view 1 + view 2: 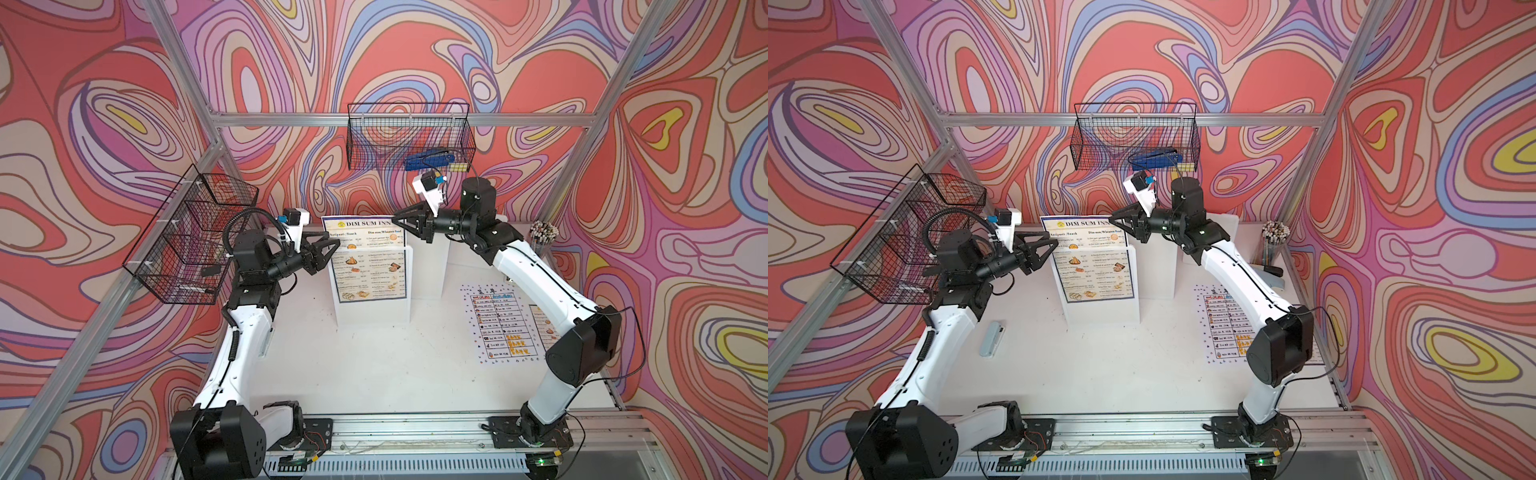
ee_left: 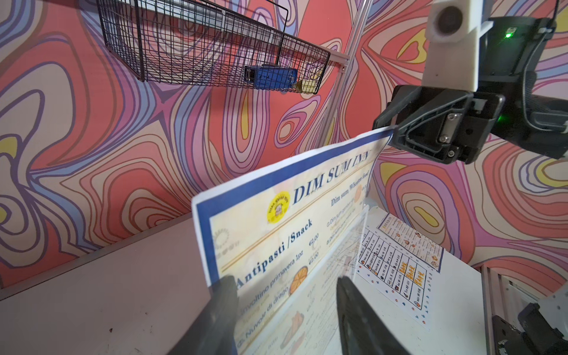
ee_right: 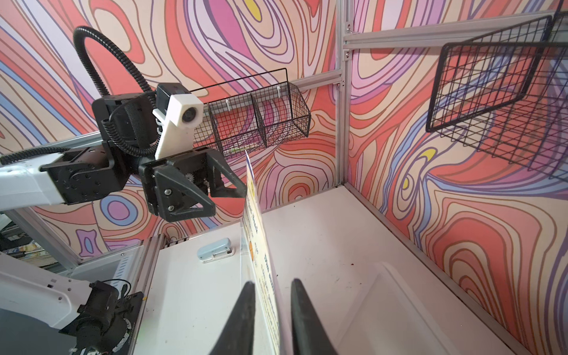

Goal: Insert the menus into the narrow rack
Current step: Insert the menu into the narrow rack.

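The menu sits too shallow with its blue top border [image 1: 361,219] well above the rack, so the robot's right gripper should pinch its upper corner [image 2: 383,135] and press it down.
A large blue-bordered "DIM SUM INN" menu [image 1: 365,266] stands upright in the narrow clear rack [image 1: 374,313] at mid-table, its top sticking out above the rack. My left gripper [image 1: 331,257] is open at the menu's left edge, and its fingers [image 2: 221,307] are both in front of the sheet. My right gripper [image 1: 399,222] is at the menu's upper right corner; its fingers [image 3: 246,307] stand narrowly apart with the sheet between them. A white menu [image 1: 500,324] with a table lies flat at the right. A smaller blue-bordered menu [image 2: 412,242] lies beside it, partly hidden by my right arm.
Black wire baskets hang on the left wall [image 1: 191,237] and the back wall [image 1: 409,137]; the back one holds a blue object [image 1: 428,160]. A cup of pens [image 1: 544,237] stands at the back right. A light-blue stapler [image 1: 992,338] lies left of the rack. A white stand [image 1: 434,270] rises behind the rack.
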Robot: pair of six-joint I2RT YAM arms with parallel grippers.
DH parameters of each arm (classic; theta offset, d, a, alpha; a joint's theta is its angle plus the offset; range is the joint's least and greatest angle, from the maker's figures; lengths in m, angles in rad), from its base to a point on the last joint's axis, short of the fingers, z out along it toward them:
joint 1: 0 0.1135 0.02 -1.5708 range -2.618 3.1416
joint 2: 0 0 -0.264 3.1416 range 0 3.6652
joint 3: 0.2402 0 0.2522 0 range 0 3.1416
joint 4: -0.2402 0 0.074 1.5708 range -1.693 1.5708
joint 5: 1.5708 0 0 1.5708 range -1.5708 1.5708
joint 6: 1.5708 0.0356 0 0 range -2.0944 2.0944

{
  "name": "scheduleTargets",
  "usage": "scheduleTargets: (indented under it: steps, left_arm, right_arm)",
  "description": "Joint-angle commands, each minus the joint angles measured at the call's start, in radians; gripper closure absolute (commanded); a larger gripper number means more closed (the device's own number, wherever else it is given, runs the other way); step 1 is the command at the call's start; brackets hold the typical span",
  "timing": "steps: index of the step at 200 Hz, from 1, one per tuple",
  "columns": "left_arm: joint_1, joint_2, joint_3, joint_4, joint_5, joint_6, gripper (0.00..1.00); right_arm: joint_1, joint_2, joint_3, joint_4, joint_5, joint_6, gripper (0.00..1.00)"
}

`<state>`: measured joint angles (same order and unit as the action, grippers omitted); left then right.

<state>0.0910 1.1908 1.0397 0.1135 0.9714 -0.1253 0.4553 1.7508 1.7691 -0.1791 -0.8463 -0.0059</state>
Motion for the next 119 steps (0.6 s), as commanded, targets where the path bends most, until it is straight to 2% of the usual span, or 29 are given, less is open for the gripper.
scheduleTargets:
  steps: [1,11,68,119]
  left_arm:
    - [0.003,-0.014,0.007,0.025,0.027,-0.007,0.47]
    - [0.002,-0.014,0.008,0.025,0.031,-0.008,0.47]
    - [0.002,-0.013,0.008,0.029,0.036,-0.012,0.45]
    - [0.003,-0.017,0.005,0.034,0.043,-0.014,0.45]
  right_arm:
    - [0.005,0.015,0.03,-0.022,0.016,-0.016,0.91]
    - [0.004,0.044,0.03,-0.024,0.012,-0.017,1.0]
    - [0.004,-0.01,-0.095,0.026,-0.006,-0.038,1.0]
    - [0.004,-0.049,-0.201,0.085,-0.093,-0.047,1.0]
